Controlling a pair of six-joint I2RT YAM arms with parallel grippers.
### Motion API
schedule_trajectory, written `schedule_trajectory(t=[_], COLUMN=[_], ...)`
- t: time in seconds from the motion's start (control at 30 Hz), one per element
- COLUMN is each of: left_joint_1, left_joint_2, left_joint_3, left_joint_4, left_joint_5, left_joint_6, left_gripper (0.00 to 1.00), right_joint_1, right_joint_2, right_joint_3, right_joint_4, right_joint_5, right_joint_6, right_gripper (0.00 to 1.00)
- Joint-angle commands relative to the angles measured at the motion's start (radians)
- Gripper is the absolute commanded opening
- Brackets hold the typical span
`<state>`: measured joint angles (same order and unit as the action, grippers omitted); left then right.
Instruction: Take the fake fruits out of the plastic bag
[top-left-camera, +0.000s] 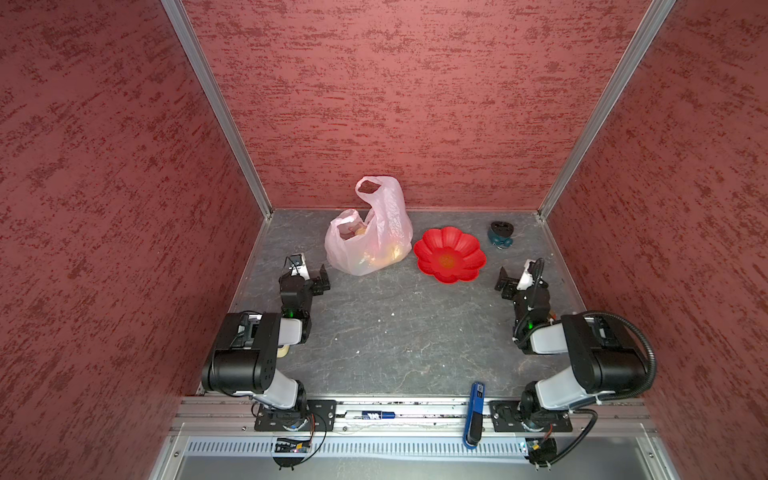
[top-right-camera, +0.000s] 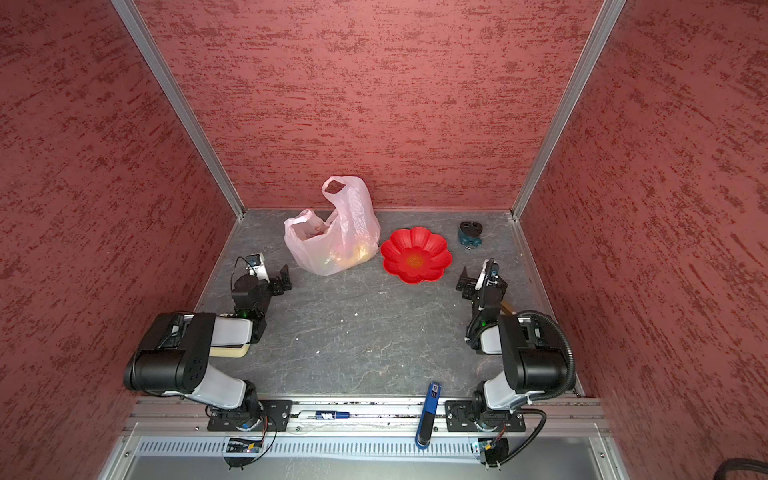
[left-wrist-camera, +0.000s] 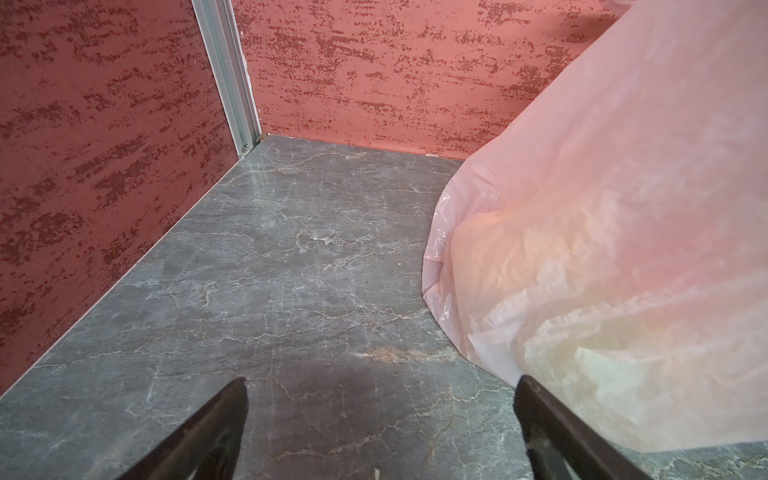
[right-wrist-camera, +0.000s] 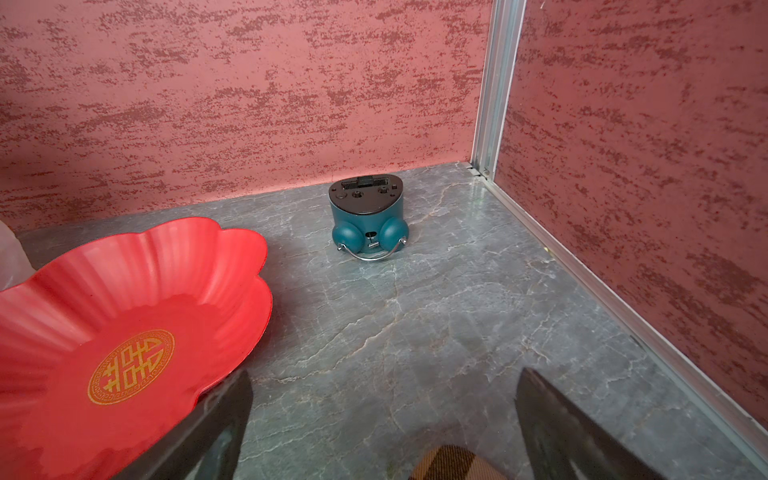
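Observation:
The red dish is close up against the plastic bag's side, so the robot's right gripper should first pull the dish by its rim toward the front rail.
The pale-pink plastic bag stands at the back of the grey floor with one handle up and its mouth open. Fake fruits show only as yellow and orange blurs through the film; a beige round one peeks out at the mouth. My left gripper is open and empty, just left of the bag's base. In the left wrist view the bag fills the side by one finger of the gripper. My right gripper is open over the end of a brown checked object.
A red flower-shaped dish sits empty right of the bag. A teal alarm clock lies near the back right corner. A blue tool and a marker rest on the front rail. Walls enclose three sides.

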<state>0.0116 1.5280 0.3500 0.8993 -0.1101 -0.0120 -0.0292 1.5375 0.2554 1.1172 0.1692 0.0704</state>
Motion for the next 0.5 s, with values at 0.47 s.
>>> schedule_trajectory(t=[0.47], left_joint_1=[0.079], left_joint_2=[-0.39], left_joint_3=[0.276], left_joint_4=[-0.719], left_joint_5=[0.008], left_joint_6=[-0.304], left_gripper=[0.99], right_joint_1=[-0.005], right_joint_2=[-0.396], right_joint_3=[0.328], right_joint_4=[-0.862], right_joint_5=[0.323], right_joint_6=[0.337], right_gripper=[0.99])
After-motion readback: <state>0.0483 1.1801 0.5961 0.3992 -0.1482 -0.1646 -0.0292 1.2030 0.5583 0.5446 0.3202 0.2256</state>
